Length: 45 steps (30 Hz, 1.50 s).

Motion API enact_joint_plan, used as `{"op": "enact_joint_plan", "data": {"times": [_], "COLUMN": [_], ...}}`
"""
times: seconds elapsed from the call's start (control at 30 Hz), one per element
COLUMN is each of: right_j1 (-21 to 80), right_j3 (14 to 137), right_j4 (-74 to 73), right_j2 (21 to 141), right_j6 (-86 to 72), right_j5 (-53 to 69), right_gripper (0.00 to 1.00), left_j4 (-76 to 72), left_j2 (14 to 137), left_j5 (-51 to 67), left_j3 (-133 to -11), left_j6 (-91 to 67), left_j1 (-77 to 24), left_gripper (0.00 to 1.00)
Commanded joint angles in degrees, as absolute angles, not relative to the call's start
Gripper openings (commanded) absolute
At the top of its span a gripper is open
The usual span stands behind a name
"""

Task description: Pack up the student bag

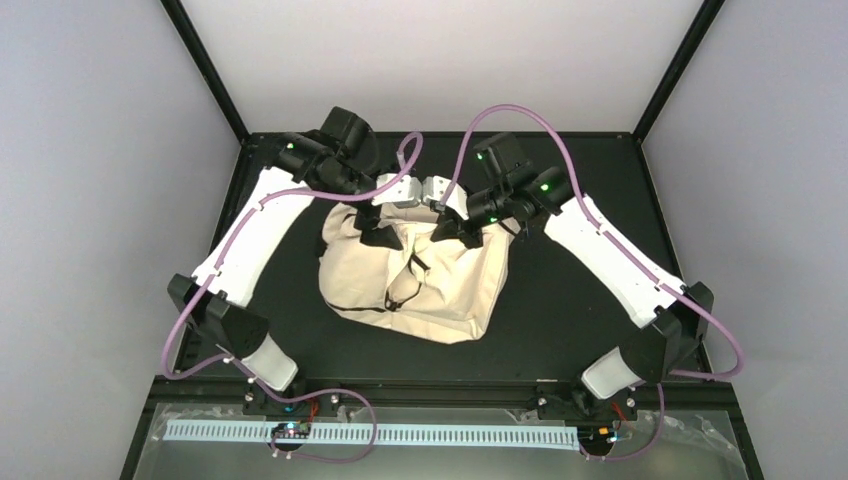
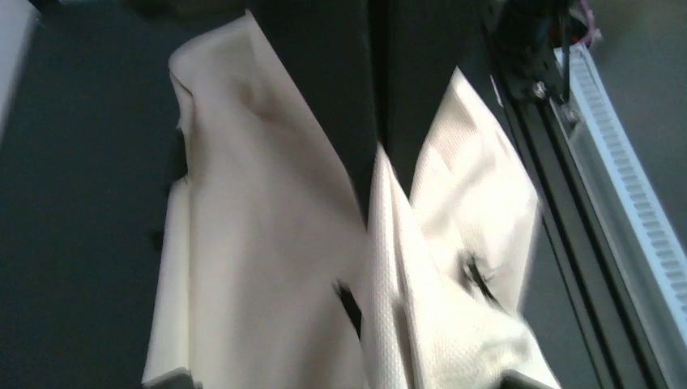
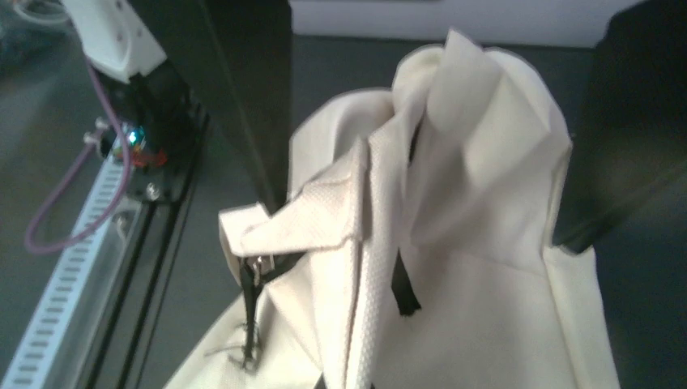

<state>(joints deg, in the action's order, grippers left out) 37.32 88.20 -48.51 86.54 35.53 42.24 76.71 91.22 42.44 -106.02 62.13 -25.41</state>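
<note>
My left gripper should hold the bag's fold while my right gripper goes to the bag's side by the black strap, because both my grippers are crowding the same raised fold of the bag.
The student bag is a cream fabric backpack lying crumpled in the middle of the black table, with black straps across its top. Both grippers are at its far edge. My left gripper is open; in the left wrist view its grey fingertips stand wide apart with the bag's fabric and a raised fold between them. My right gripper is shut on a textured fold of the bag and holds it raised. A zipper pull hangs beside that fold.
A white ribbed strip runs along the near edge by the arm bases. Purple cables loop over both arms. A black frame rail lies beside the bag. The left arm's dark link is close to the right gripper.
</note>
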Motion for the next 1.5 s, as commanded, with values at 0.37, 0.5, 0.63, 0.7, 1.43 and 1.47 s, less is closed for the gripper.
{"op": "enact_joint_plan", "data": {"times": [0.37, 0.5, 0.63, 0.7, 1.43, 1.47], "right_j1": [36.35, 35.07, 35.01, 35.02, 37.09, 37.27], "right_j3": [100.66, 99.57, 98.31, 97.85, 45.53, 44.55], "right_j4": [-49.92, -47.05, -46.15, -45.79, 19.91, 21.91], "right_j2": [89.32, 88.98, 88.59, 88.38, 61.96, 63.10], "right_j6": [54.49, 53.94, 53.99, 53.85, -25.61, -27.47], "right_j5": [46.18, 49.58, 51.34, 52.24, 41.92, 42.15], "right_gripper": [0.01, 0.01, 0.01, 0.01, 0.34, 0.32], "left_j4": [84.14, 81.63, 73.57, 69.93, 65.52, 65.67], "left_j2": [88.89, 87.02, 84.22, 83.21, 79.26, 79.28], "left_j5": [40.99, 38.25, 37.81, 38.36, 45.85, 45.92], "left_j3": [-101.88, -97.39, -91.79, -90.44, -88.24, -88.24], "left_j6": [65.15, 62.53, 59.52, 58.46, 50.67, 50.39], "left_j1": [-27.66, -27.56, -27.42, -27.40, -25.05, -25.05], "left_gripper": [0.09, 0.24, 0.59, 0.38, 0.02, 0.02]}}
